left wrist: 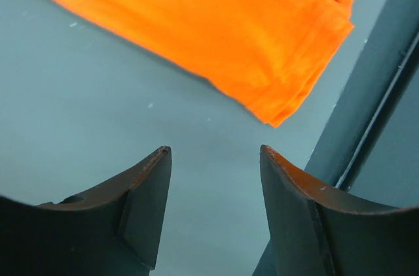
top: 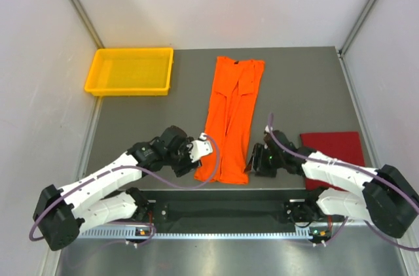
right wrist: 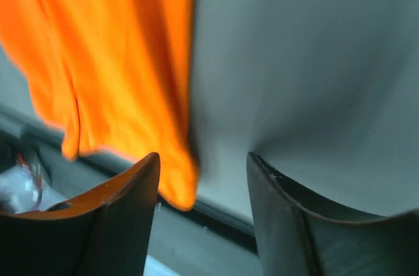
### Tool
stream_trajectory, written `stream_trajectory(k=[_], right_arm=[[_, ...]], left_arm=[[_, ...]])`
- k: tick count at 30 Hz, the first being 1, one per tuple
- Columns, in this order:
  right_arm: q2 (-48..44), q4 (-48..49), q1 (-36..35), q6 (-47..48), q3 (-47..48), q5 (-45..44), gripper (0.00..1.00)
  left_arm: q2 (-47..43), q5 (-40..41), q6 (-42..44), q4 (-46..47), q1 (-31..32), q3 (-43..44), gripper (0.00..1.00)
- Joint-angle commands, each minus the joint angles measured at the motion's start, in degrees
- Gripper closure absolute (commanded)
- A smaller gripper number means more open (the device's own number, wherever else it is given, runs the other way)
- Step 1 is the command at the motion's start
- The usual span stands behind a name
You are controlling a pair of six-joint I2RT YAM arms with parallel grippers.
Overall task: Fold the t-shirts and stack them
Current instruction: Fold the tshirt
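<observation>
I expect the orange t-shirt's near end (top: 223, 172) to fold over with its layers together when I carry it outward, because the t-shirt's near corner shows doubled edges (left wrist: 291, 101).
The bright orange t-shirt (top: 230, 122) lies flat in the middle of the table, folded lengthwise into a long narrow strip. Its near end reaches almost to the front edge. My left gripper (top: 197, 161) sits just left of that near end, open and empty. In the left wrist view the shirt's folded corner (left wrist: 262, 40) lies ahead of the gripper (left wrist: 216, 153), apart from it. My right gripper (top: 256, 159) is close to the right of the same end, open. In the right wrist view the blurred orange hem (right wrist: 118, 86) lies by the left finger of the gripper (right wrist: 203, 158). A dark red t-shirt (top: 332, 148) rests folded at the right.
A yellow plastic tray (top: 131, 71) stands at the back left corner. The table's front rail (top: 222, 210) runs between the arm bases. White walls close in the left, back and right sides.
</observation>
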State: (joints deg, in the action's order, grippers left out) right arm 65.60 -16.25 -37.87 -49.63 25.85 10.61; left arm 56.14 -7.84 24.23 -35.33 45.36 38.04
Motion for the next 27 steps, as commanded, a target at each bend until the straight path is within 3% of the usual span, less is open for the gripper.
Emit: stream_trajectory(k=[1,4,7,8,9,14,20,23,27], right_arm=[[-2.5,4.6,-5.9,-10.0,-3.6,0.5,0.47],[-2.5,8.8,-8.8,-13.6,-6.9,1.6,0.58],[-0.7,9.3,-10.8,-14.4,-7.6,2.0,0.79],[-0.6,9.2,-11.3,-14.4,-7.9,2.7,0.94],[-1.0,9.0,-11.3,-14.3,-8.2,3.1,1.0],[-6.9,2.4,-11.4,-14.5,-12.2,2.7,1.0],[-10.9,-1.8,-10.7,-13.3,-12.8,2.6,1.0],[-11.3,-2.2,-10.3,-12.6,-12.2,2.3,1.0],[-10.4,-1.8,-9.9,-11.8,-11.6,2.2,1.0]], left_arm=[[-0.7,-5.3,2.4,6.8,0.0,-2.7,0.39],[-0.5,-5.3,3.4,10.8,0.0,-5.1,0.39],[-0.6,-5.5,5.6,16.6,0.0,-8.3,0.43],[-1.3,-6.2,8.3,18.4,0.0,-9.6,0.44],[-2.0,-7.1,9.7,20.1,0.0,-10.8,0.44],[-6.1,-16.1,22.4,30.0,0.2,-18.7,0.45],[-3.1,-22.4,41.7,31.2,2.6,-22.4,0.44],[-2.4,-23.0,46.1,28.8,2.8,-21.8,0.45],[-1.2,-22.6,52.8,18.7,2.7,-18.6,0.46]])
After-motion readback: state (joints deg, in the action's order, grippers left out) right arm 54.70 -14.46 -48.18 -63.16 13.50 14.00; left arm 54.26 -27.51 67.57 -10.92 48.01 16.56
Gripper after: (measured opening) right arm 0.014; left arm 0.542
